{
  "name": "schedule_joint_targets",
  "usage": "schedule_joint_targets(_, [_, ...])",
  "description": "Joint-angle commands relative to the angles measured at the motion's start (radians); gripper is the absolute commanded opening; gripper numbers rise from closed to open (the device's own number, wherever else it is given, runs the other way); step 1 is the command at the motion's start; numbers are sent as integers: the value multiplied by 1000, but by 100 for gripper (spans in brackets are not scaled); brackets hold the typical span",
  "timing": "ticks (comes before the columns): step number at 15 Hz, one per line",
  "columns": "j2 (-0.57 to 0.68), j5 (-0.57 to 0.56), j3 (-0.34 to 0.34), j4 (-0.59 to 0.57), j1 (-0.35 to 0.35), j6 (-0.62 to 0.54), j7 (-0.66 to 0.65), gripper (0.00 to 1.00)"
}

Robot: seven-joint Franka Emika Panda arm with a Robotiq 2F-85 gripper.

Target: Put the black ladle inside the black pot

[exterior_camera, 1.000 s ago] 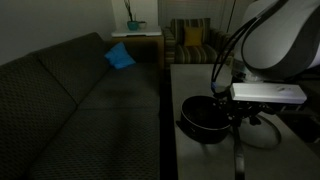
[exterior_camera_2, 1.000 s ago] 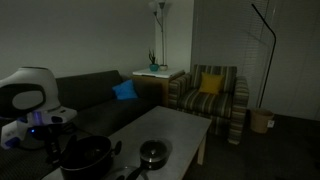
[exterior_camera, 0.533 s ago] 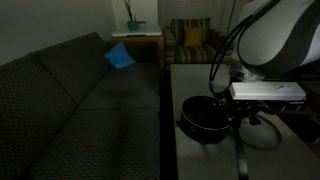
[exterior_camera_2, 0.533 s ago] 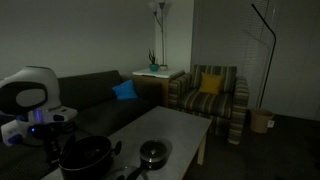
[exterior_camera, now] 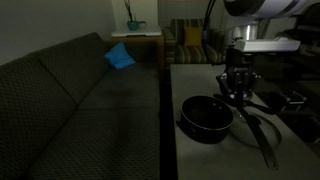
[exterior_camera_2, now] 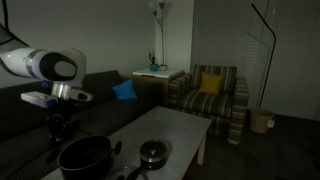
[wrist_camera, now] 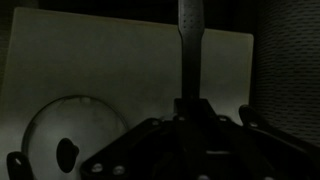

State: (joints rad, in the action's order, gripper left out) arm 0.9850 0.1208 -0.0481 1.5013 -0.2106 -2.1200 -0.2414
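Note:
The black ladle [exterior_camera: 264, 147] points down at a slant next to the black pot, toward the glass lid, so the robot's gripper should bring the ladle back over the pot's opening [exterior_camera: 206, 112] before letting it go.
The black pot [exterior_camera: 190, 110] sits on the pale low table, wide and dark inside; it also shows at the table's near end [exterior_camera_2: 85, 146]. My gripper [exterior_camera: 238, 98] hangs above the pot's far side and shows over it in the other exterior view [exterior_camera_2: 58, 135]. It is shut on the black ladle [exterior_camera: 260, 142], whose long thin handle slants down over the table beside the pot. In the wrist view the ladle [wrist_camera: 190, 40] runs straight out from between the closed jaws [wrist_camera: 190, 120]. Its scoop is too dark to make out.
A round glass lid [wrist_camera: 75, 140] lies on the table [wrist_camera: 120, 60]. A smaller dark pan [exterior_camera_2: 153, 153] stands further along the table. A dark sofa [exterior_camera: 80, 95] with a blue cushion [exterior_camera: 120, 57] runs alongside. A striped armchair [exterior_camera_2: 212, 95] stands beyond.
The arm has risen from low beside the pot to well above it, carrying the ladle up with it. The jaws have stayed shut.

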Motion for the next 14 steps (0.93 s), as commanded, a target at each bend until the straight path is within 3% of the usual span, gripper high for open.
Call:
schedule_joint_targets(1, [127,-20,-21,-243,49,273,91,4])
schedule_joint_targets(3, [182,-34,-6,-353,37,403,83,4])
schedule_joint_targets(11, [493,-88,7,-768,-52,374,55,4])
schedule_joint_targets(12, [397,-74,1,-620,-32,353,63,17])
schedule_joint_targets(14, [456,-78,2,-695,-51,353,58,17])
